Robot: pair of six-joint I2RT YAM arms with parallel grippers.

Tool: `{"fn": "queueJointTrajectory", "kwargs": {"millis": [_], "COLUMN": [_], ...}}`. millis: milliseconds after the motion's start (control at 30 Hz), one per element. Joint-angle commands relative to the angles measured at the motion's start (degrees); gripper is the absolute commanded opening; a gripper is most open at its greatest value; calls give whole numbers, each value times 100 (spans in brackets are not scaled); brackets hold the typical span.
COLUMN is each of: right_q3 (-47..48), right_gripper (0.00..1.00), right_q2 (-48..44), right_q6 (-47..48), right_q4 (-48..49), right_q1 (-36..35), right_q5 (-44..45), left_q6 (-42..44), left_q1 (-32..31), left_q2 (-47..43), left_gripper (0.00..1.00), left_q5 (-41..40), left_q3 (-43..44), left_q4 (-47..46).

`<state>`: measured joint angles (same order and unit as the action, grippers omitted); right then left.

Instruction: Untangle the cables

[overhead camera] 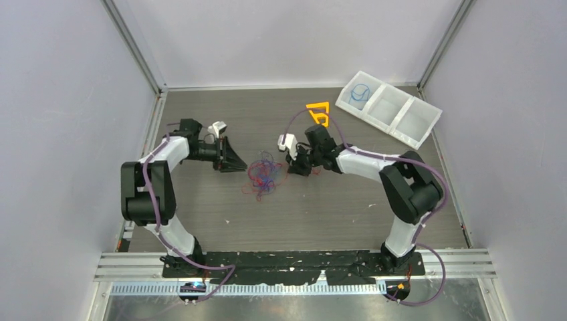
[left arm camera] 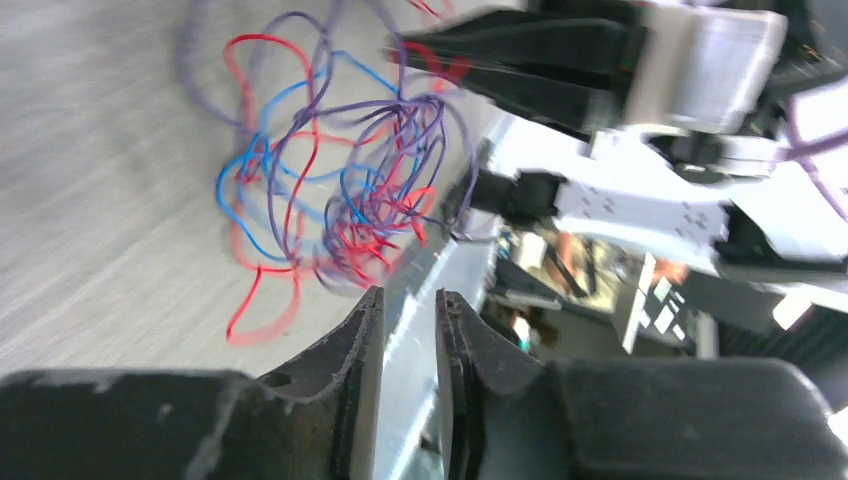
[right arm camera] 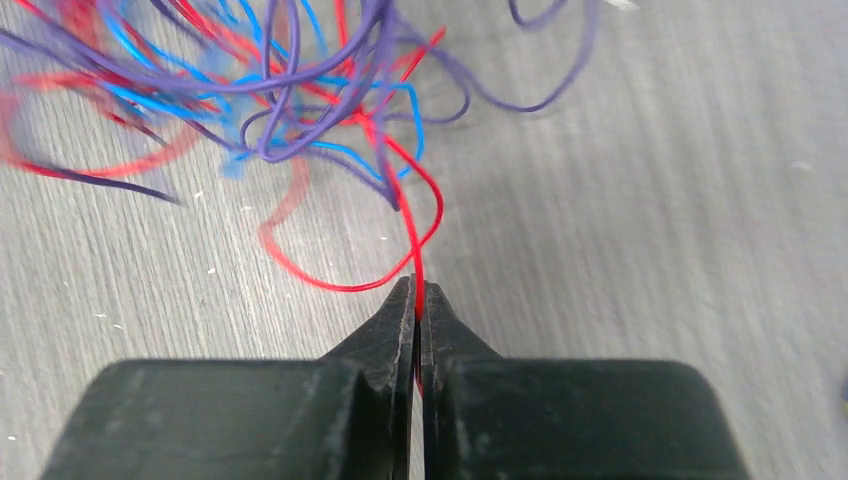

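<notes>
The red cable in the right gripper (right arm camera: 413,235) goes into the loose clump, so the robot's left gripper should hold the clump (overhead camera: 263,176) while the right gripper draws the cable out.
The cables (overhead camera: 264,175) are a small tangled clump of thin red, blue and dark purple wires on the table between the two grippers. My left gripper (overhead camera: 241,165) is just left of the clump. In the left wrist view the left gripper (left arm camera: 410,297) has its jaws a little apart with nothing between them, and the clump (left arm camera: 340,190) lies just ahead. My right gripper (overhead camera: 292,167) is at the clump's right side. In the right wrist view the right gripper (right arm camera: 417,285) is shut on a red cable (right arm camera: 412,240) that leads into the tangle (right arm camera: 290,100).
An orange plastic triangle (overhead camera: 318,112) lies behind the right gripper. A white three-compartment tray (overhead camera: 401,114) stands at the back right, with a coiled blue cable (overhead camera: 360,93) in its left compartment. Walls enclose the table on three sides.
</notes>
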<state>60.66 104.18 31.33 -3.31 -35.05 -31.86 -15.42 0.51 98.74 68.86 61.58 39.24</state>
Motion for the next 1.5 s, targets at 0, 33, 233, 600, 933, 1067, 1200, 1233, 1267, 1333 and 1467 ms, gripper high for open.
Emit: {"fn": "queueJointTrajectory", "kwargs": {"millis": [0, 33, 233, 600, 933, 1067, 1200, 1233, 1267, 1333, 1467], "right_q3": [54, 80, 382, 1237, 2005, 2263, 2585, 2663, 2837, 3151, 3777], "right_gripper": [5, 5, 6, 5, 6, 5, 5, 5, 5, 6, 5], "right_q2": [-1207, -1348, -2139, -2509, -2656, -2811, -2936, -2942, -2944, -2914, -2806], "right_q6": [-721, -902, -1167, -1546, -2287, -2602, -3060, -3262, -3425, -3676, -4040], "right_q4": [296, 274, -146, -352, -137, 112, 462, 577, 621, 730, 802], "right_q1": [205, 239, 180, -79, -598, -582, -510, -494, -485, -439, -248], "right_q5": [419, 424, 114, -199, -231, 186, 451, 500, 525, 672, 885], "left_q6": [338, 476, 1704, 911, 1239, 1502, 1366, 1316, 1275, 1288, 1068], "left_q1": [491, 531, 537, -1085, -2119, -2003, -1957, -1932, -1908, -1850, -1626], "left_q2": [-696, -810, -2044, -3456, -2947, -2978, -3042, -3015, -2981, -2957, -2904], "left_gripper": [30, 34, 86, 100, 92, 69, 53, 52, 51, 52, 52], "left_q5": [-1525, -1832, -2363, -2427, -3329, -3282, -3487, -3505, -3540, -3642, -3695], "left_q3": [37, 30, -179, -1247, -1332, -2010, -2623, -2706, -2769, -2875, -2905], "left_q4": [-122, -119, -764, -5124, -5527, -5462, -5385, -5351, -5310, -5202, -5102]}}
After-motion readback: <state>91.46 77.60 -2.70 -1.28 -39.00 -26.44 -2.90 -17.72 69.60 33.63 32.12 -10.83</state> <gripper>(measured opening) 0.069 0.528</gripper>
